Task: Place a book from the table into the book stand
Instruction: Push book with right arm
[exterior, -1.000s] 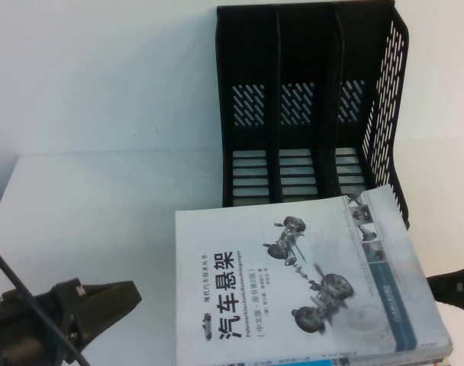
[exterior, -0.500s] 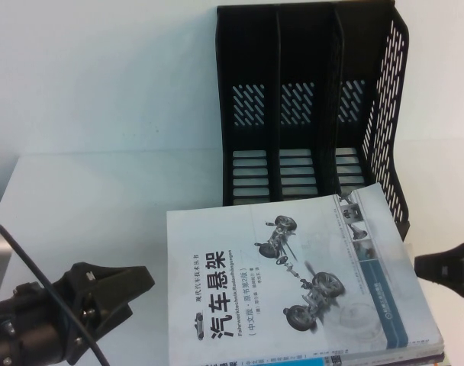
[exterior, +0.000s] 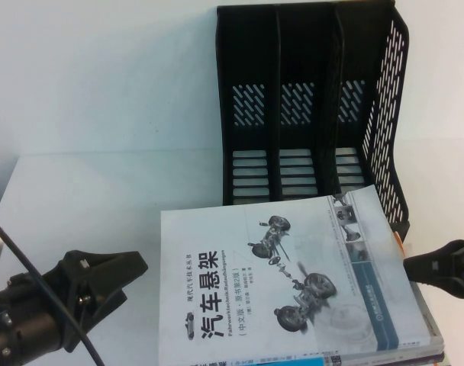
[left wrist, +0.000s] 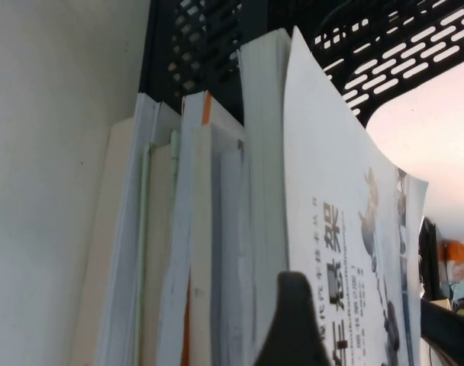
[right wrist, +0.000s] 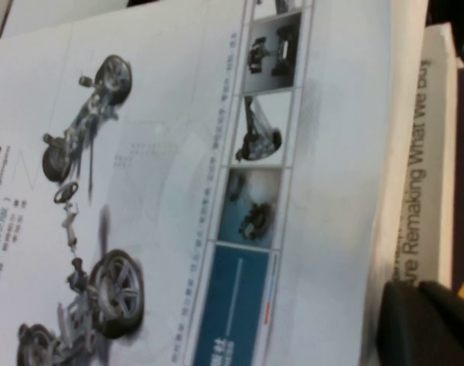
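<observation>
The white-grey book's title-side edge barely sticks out past the stack, so my right gripper should push the opposite edge before my left gripper takes the title side.
The white-grey book with the black Chinese title and suspension pictures lies on top of a stack at the table's front, just in front of the black three-slot book stand. My left gripper is open, just left of the book and apart from it. In the left wrist view its gripper faces the book's edge. My right gripper is shut, its tip against the book's right edge. It also shows in the right wrist view beside the cover.
Several other books are stacked under the top one, among them one with "Remaking What We Buy" on its front cover. The stand's slots hold nothing. The table's left edge lies at the far left.
The book has slid left and turned a little. My right gripper has moved left with its right edge. My left gripper has moved toward the back and come nearer the book.
</observation>
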Available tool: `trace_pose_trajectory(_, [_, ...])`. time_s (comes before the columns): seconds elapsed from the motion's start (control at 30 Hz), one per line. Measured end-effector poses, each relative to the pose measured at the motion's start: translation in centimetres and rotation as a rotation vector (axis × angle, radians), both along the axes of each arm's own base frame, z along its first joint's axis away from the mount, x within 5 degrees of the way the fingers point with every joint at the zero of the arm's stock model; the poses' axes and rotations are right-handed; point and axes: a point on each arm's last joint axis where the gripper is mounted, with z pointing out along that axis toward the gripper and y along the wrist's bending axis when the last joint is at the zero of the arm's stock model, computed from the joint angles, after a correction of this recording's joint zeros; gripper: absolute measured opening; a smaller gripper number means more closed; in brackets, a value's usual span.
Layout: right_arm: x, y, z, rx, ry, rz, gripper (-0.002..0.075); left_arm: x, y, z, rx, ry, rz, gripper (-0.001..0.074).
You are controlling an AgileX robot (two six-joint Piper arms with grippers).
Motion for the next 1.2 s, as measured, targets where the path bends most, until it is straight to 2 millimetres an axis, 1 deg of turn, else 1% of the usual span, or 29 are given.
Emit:
trace_pose_trajectory(0.17, [-0.1,0.5,0.3,0.065,0.02,0.005,-0.0002,0.0,0.0,0.0,-0.003,-0.001,-0.005,0.0477])
trace_pose_trajectory(0.3, [-0.3,1.2,0.2,0.059,0.015,0.024,-0.0002,-0.2,-0.2,0.1,-0.017,-0.004,-0.027,0.0478])
trace_pose_trajectory(0.5, [-0.3,1.8,0.2,0.042,0.003,0.029,-0.0002,-0.8,-0.6,0.6,-0.054,-0.042,-0.139,0.0478])
trace_pose_trajectory(0.6, [-0.4,1.9,0.2,0.044,0.003,0.031,-0.0002,-0.7,0.0,0.7,-0.049,-0.057,-0.148,0.0478])
trace_pose_trajectory(0.73, [-0.5,2.1,0.2,0.046,0.004,0.041,-0.0002,-0.4,1.5,0.6,-0.033,-0.055,-0.146,0.0478])
trace_pose_trajectory(0.8, [-0.5,2.3,0.2,0.043,0.0,0.051,-0.0002,0.0,2.3,0.8,-0.042,-0.042,-0.178,0.0478])
trace_pose_trajectory(0.9, [-0.5,2.3,0.2,0.039,-0.006,0.056,-0.0002,1.1,3.3,0.9,-0.045,-0.014,-0.228,0.0478])
trace_pose_trajectory(1.0, [-0.5,2.3,0.2,0.038,-0.008,0.057,-0.0002,2.9,4.0,0.7,-0.049,0.012,-0.24,0.0478])
trace_pose_trajectory(1.2, [-0.5,2.3,0.2,0.032,-0.015,0.065,-0.0002,6.3,5.0,-1.5,-0.061,0.127,-0.269,0.048])
